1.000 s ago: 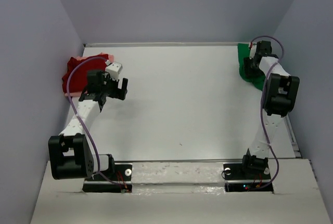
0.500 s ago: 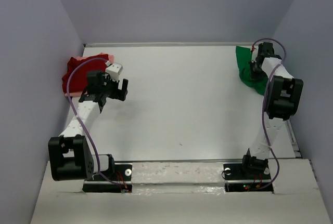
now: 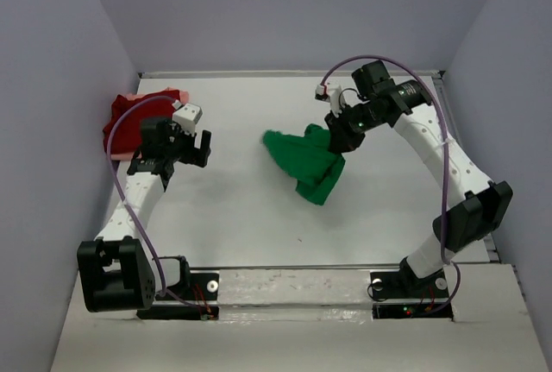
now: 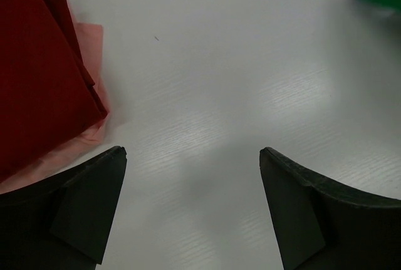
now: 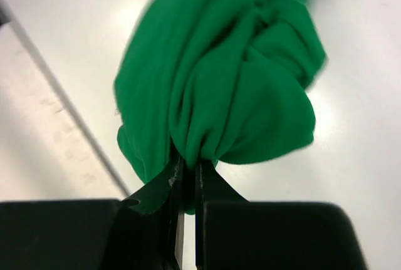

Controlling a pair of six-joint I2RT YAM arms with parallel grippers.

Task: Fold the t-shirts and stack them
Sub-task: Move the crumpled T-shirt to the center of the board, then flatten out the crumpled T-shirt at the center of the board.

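The bright green t-shirt hangs bunched (image 3: 309,162) from only my right gripper. Next, I spread it toward the table's near edge (image 3: 263,266) first and then take hold of it with my left gripper.
My right gripper (image 3: 338,141) is shut on the bright green t-shirt (image 3: 304,161), which hangs bunched over the middle of the table. In the right wrist view the green cloth (image 5: 219,88) is pinched between the closed jaws of the right gripper (image 5: 188,165). The dark red t-shirt (image 3: 131,122) lies folded on the pale pink t-shirt (image 3: 145,97) at the far left. My left gripper (image 3: 191,141) is open and empty, just right of that pile. The left wrist view shows the red shirt (image 4: 37,76), the pink edge (image 4: 88,135) and the open left gripper (image 4: 193,157).
Grey walls close in the white table (image 3: 259,217) on the left, back and right. A raised strip (image 3: 293,284) runs along the near edge between the arm bases.
My right gripper has carried the green t-shirt from the far right corner to the middle of the table. The left arm has barely moved.
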